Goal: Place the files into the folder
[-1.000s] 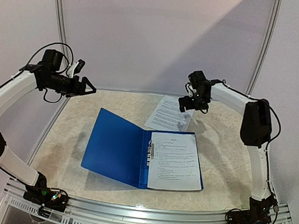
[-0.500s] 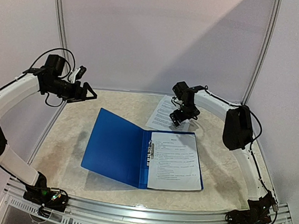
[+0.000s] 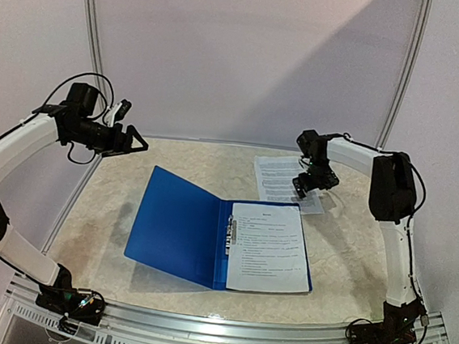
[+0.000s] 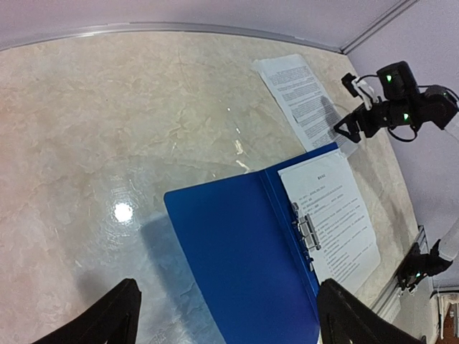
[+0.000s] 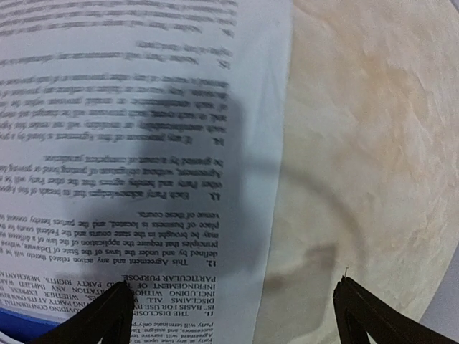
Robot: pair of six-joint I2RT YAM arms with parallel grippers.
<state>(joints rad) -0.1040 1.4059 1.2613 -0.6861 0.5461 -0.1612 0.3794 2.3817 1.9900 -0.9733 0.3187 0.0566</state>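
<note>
I expect the sheet (image 3: 278, 177) to buckle into a fold when I lift it, because the printed sheet's thin edge (image 5: 260, 301) lies loose between my right gripper's fingers.
The dark-blue folder (image 3: 177, 226) lies open in the middle of the table, its metal clip (image 3: 231, 234) along the spine. A printed white sheet (image 3: 267, 247) lies on its right half. Another printed sheet (image 3: 279, 178) lies on the table behind the folder; it also shows in the right wrist view (image 5: 129, 158) and the left wrist view (image 4: 297, 97). My right gripper (image 3: 313, 185) is open, low over that sheet's right edge, one finger over the paper and one over bare table. My left gripper (image 3: 137, 141) is open and empty, high above the table's back left. The folder also shows in the left wrist view (image 4: 244, 251).
The table top is beige marble pattern (image 3: 122, 194) with a metal rail (image 3: 223, 326) along the near edge. White walls and two curved poles (image 3: 92, 37) stand close behind.
The loose sheet has slid right and turned, from behind the folder's spine to behind its right half. My right gripper moved right with it. The left arm barely moved.
</note>
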